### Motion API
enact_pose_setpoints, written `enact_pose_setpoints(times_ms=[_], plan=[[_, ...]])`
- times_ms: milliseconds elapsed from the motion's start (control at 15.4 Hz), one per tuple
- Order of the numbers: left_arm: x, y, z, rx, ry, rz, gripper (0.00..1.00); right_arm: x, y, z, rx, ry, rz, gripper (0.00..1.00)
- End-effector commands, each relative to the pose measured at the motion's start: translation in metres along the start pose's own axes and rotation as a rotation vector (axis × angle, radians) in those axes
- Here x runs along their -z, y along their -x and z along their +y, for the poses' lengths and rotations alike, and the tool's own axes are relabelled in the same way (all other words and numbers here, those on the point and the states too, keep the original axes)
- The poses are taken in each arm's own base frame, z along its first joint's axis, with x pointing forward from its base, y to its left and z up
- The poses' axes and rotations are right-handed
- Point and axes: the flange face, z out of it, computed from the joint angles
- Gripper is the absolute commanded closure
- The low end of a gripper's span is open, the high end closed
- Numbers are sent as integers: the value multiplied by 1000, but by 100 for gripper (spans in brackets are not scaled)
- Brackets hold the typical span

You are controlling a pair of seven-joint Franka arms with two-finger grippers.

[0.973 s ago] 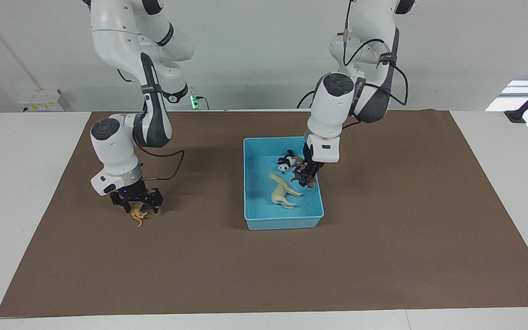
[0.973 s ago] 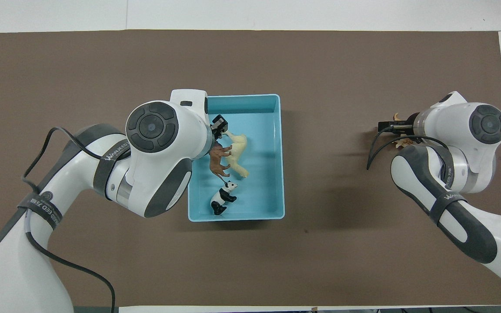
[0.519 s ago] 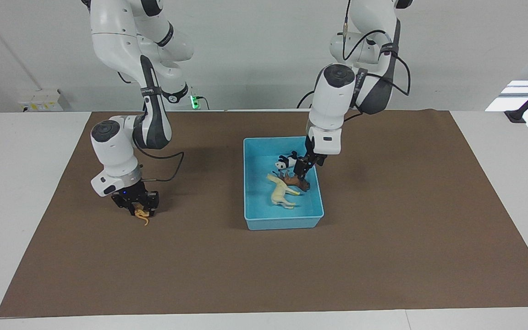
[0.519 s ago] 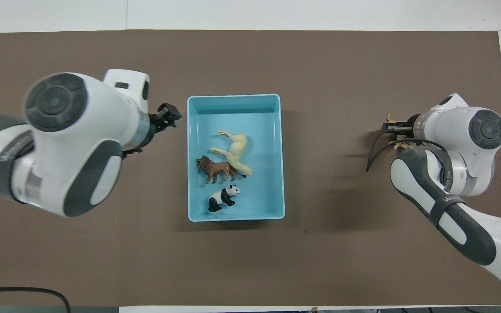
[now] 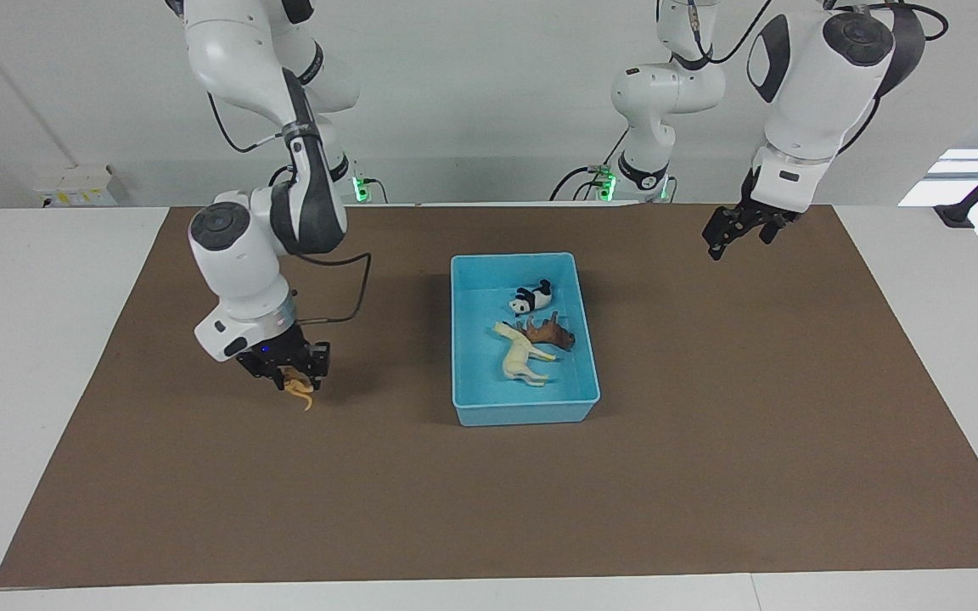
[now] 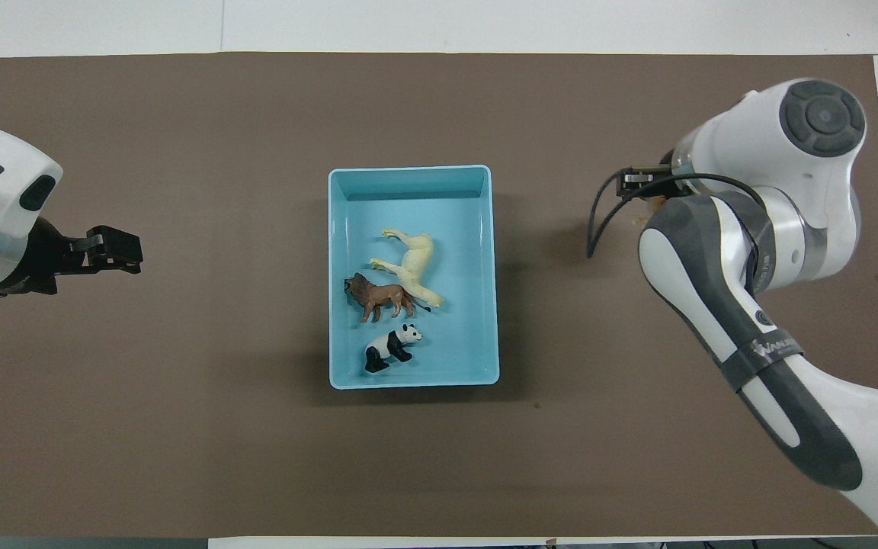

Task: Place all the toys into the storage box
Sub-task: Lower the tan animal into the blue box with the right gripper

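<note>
I should keep carrying the orange leopard (image 5: 299,390) with my right gripper until it is over the box's middle (image 5: 524,340), because the leopard hangs free and the way to the storage box is open.
The light blue storage box (image 5: 526,412) stands mid-mat, also in the overhead view (image 6: 408,185). In it lie the cream-white horse (image 5: 521,356) (image 6: 412,263), the brown lion (image 5: 550,331) (image 6: 382,296) and the panda (image 5: 531,299) (image 6: 392,347). My right gripper (image 5: 289,373) (image 6: 637,181) is shut on the orange leopard (image 5: 300,394) and holds it just above the mat, between the right arm's end and the box. The arm mostly hides the leopard from overhead. My left gripper (image 5: 735,231) (image 6: 115,252) is open, empty and raised over the mat toward the left arm's end.
A brown mat (image 5: 710,441) covers most of the white table (image 5: 30,339). The right arm's black cable (image 5: 353,297) loops beside its wrist.
My left gripper let go of the lion in the box, rose and swung away toward its own end of the table. My right gripper closed on the leopard, lifted it and moved toward the box.
</note>
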Motion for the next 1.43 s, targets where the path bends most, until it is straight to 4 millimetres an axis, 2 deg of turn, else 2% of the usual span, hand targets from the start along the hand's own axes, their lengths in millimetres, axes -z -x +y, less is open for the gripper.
enact_pose_setpoints(times_ms=[0, 65, 130, 259, 324, 389, 454, 519, 584, 714, 843, 973, 1038, 1168, 1232, 1362], plan=[[-2, -8, -13, -66, 2, -14, 0, 36, -17, -99, -51, -15, -16, 100], [8, -17, -19, -60, 16, 4, 0, 44, -11, -132, -58, -31, -3, 100], [16, -27, -12, -73, 22, 4, 0, 46, 5, -171, -65, -50, 5, 100], [29, -32, -20, -65, 19, -12, 0, 35, 38, -238, -74, -82, 38, 100], [31, -32, -23, -87, 8, -23, 0, 10, 57, -261, -76, -75, 21, 100], [37, -34, -24, -122, 9, -18, 0, -1, 65, -267, -83, -81, 22, 100], [37, -36, -24, -143, 10, -18, 0, -3, 68, -267, -108, -79, 15, 65], [36, -38, -23, -145, 10, -18, 0, 1, 69, -267, -134, -79, 14, 13], [35, -39, -23, -151, 10, -16, 0, 4, 69, -269, -166, -84, 13, 0], [31, -41, -23, -173, 8, -20, 0, 7, 75, -276, -189, -82, 5, 0], [28, -41, -24, -184, 4, -35, 0, 10, 75, -272, -192, -69, -4, 0], [28, -37, -23, -189, 9, -39, 0, 20, 67, -257, -201, -48, -7, 0], [25, -37, -24, -185, 9, -41, 0, 39, 57, -238, -214, -51, 16, 0], [21, -33, -26, -185, 10, -51, 0, 57, 32, -193, -191, -48, 32, 0], [15, -28, -27, -187, 9, -62, 0, 68, 21, -166, -150, -47, 44, 0], [12, -22, -29, -177, 8, -70, 0, 87, -7, -99, -64, -39, 70, 0]])
